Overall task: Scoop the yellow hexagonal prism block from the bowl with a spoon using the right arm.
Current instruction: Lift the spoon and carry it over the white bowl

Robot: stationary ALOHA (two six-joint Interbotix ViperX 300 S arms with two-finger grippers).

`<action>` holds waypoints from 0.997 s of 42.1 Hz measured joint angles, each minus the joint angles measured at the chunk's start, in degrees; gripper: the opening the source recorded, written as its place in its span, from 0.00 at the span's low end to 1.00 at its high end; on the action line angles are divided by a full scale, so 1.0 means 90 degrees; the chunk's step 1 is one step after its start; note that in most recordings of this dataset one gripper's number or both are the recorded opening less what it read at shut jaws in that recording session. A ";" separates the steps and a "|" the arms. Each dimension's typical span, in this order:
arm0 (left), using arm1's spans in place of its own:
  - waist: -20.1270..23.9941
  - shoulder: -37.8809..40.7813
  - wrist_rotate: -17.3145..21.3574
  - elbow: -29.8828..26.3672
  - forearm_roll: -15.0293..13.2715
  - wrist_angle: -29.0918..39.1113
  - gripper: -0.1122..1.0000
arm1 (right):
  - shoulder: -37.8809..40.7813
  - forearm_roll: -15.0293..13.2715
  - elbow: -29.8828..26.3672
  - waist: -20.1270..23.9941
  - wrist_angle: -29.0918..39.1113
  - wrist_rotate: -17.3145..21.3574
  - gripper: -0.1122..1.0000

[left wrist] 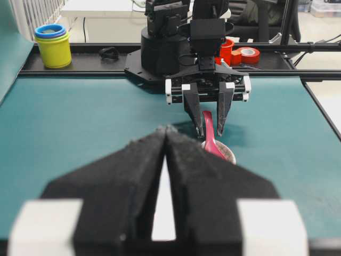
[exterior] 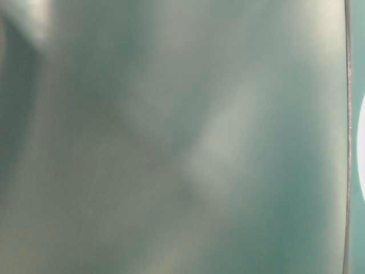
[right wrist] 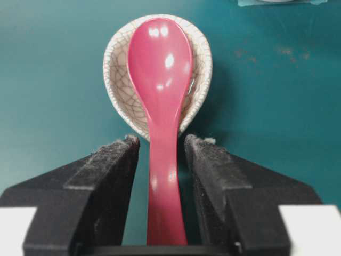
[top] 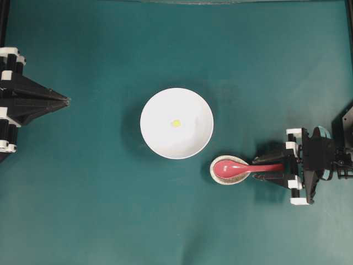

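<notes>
The bowl's smooth open bottom (top: pixel 164 116) is all around the yellow hexagonal prism block (top: pixel 176 123), so the block should slide ahead toward the bowl's side when I push the pink-red spoon forward.
The white bowl (top: pixel 190 105) stands mid-table with the tiny yellow hexagonal prism block (top: pixel 176 123) near its centre. Right of and below it, the pink-red spoon (top: pixel 231 167) lies with its scoop in a small speckled spoon rest (top: pixel 220 178), handle pointing right. My right gripper (top: pixel 259 168) is open and straddles the handle. In the right wrist view the spoon (right wrist: pixel 160 69) runs between the two fingers (right wrist: pixel 114 165) with a gap on each side. My left gripper (top: pixel 67 101) is shut and empty at the far left, well away from the bowl.
Beyond the mat's far edge, behind the right arm's base, sit stacked yellow and blue cups (left wrist: pixel 53 42) and red tape rolls (left wrist: pixel 248 53). The table-level view is a teal blur.
</notes>
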 measured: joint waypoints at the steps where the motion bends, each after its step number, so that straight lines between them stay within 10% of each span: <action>1: 0.0000 0.0000 0.0000 0.0000 0.0000 -0.0010 0.17 | 0.0000 -0.0010 -0.0010 0.0000 -0.0010 0.0000 0.49; 9: 0.0000 0.0000 0.0000 0.0000 0.0010 0.0000 0.17 | 0.0000 -0.0010 -0.0059 0.0000 -0.0010 0.0000 0.31; 25: 0.0000 -0.0020 -0.0010 0.0000 0.0000 -0.0010 0.17 | -0.0781 0.0000 -0.0088 -0.0010 0.0098 -0.0225 0.31; 42: 0.0000 -0.0029 -0.0078 0.0000 0.0000 0.0098 0.17 | -0.3184 0.0010 -0.0459 -0.0830 0.2480 -0.1816 0.31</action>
